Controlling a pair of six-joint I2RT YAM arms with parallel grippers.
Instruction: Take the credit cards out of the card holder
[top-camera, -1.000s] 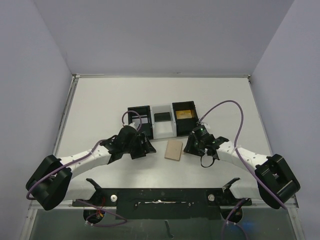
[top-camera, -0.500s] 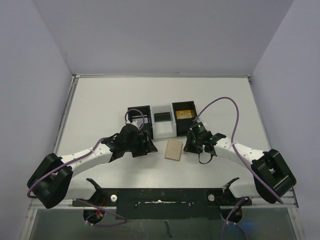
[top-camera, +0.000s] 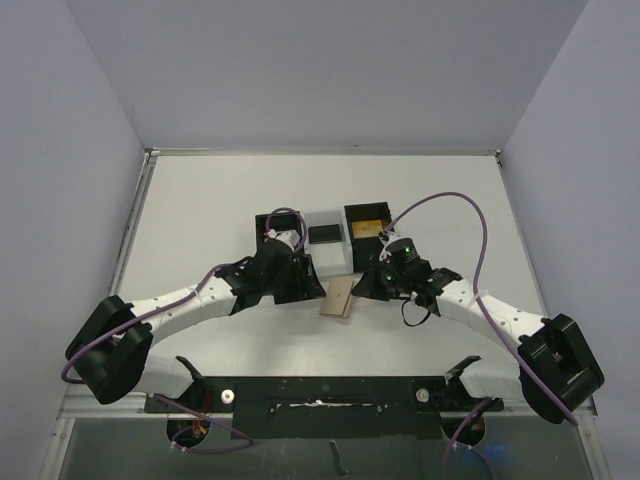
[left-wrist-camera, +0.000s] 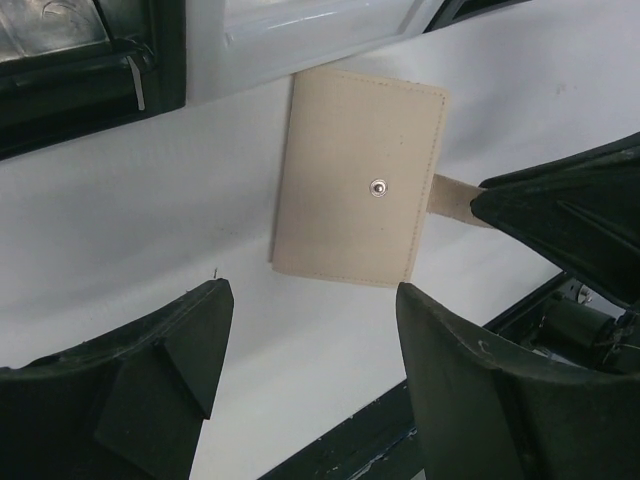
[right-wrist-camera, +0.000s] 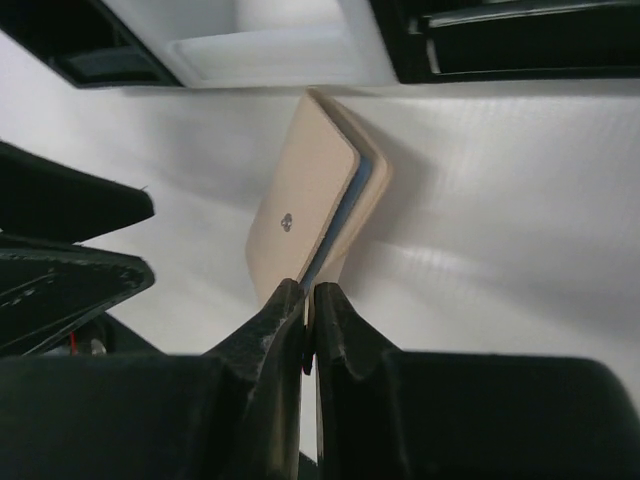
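I should lower the tab (left-wrist-camera: 455, 199) away with my right gripper while my left gripper stays open beside the snap flap, because the card holder is tipped up with its flaps barely apart (right-wrist-camera: 347, 205).
The tan card holder (top-camera: 338, 298) with a round snap dot lies just in front of the tray. In the right wrist view the card holder (right-wrist-camera: 305, 205) is tipped up on one edge, and a blue-grey layer (right-wrist-camera: 347, 210) shows between its flaps. My right gripper (top-camera: 366, 287) is shut on its tan closing tab (left-wrist-camera: 452, 197). That gripper (right-wrist-camera: 309, 293) has its jaws pressed together on the tab. My left gripper (top-camera: 306, 286) hangs open just left of the holder, and nothing lies between its fingertips (left-wrist-camera: 315, 292). No credit cards show in the holder (left-wrist-camera: 355, 190).
A three-compartment tray (top-camera: 303, 262) stands just behind the holder. It has black outer bins and a white middle one. A yellow card (top-camera: 370, 228) lies in the right bin and a dark card (top-camera: 325, 235) in the middle one. A black rail (top-camera: 320, 390) runs along the near edge.
My right gripper has closed on the holder's tab and tipped the holder up, shifting it slightly left. My left arm has swung right, closer to the holder, and stays open.
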